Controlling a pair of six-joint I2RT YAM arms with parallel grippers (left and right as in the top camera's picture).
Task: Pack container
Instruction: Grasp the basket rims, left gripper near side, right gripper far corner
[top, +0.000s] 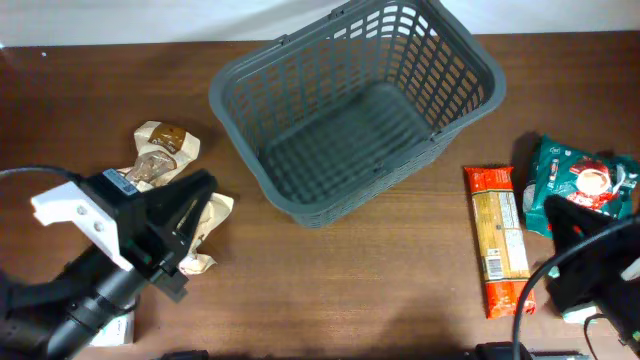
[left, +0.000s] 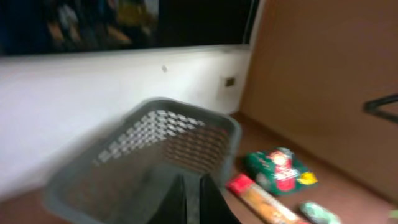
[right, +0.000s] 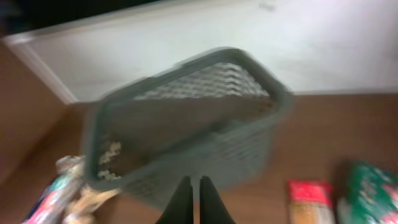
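The empty basket (top: 350, 135) is crooked by the back wall, so next my right gripper moves up from the packets and goes to the basket's rim (top: 490, 90) by the red packet first.
The container (top: 355, 105) is a large dark grey lattice basket at the back middle of the table, with nothing in it. It also shows in the left wrist view (left: 155, 143) and the right wrist view (right: 186, 118). My left gripper (top: 198, 198) is shut and empty, raised over beige snack packets (top: 165, 145) at the left; its fingers (left: 190, 200) point toward the basket. My right gripper (top: 562, 215) is shut and empty at the right, beside a long red-and-tan packet (top: 498, 240) and a green packet (top: 585, 180); its fingers (right: 196, 200) face the basket.
The long red packet (left: 261, 199) and green packet (left: 280, 169) lie right of the basket, with another small green item (left: 318, 213) nearer. Beige and coloured packets (right: 71, 196) lie left of the basket. A white wall runs behind the table.
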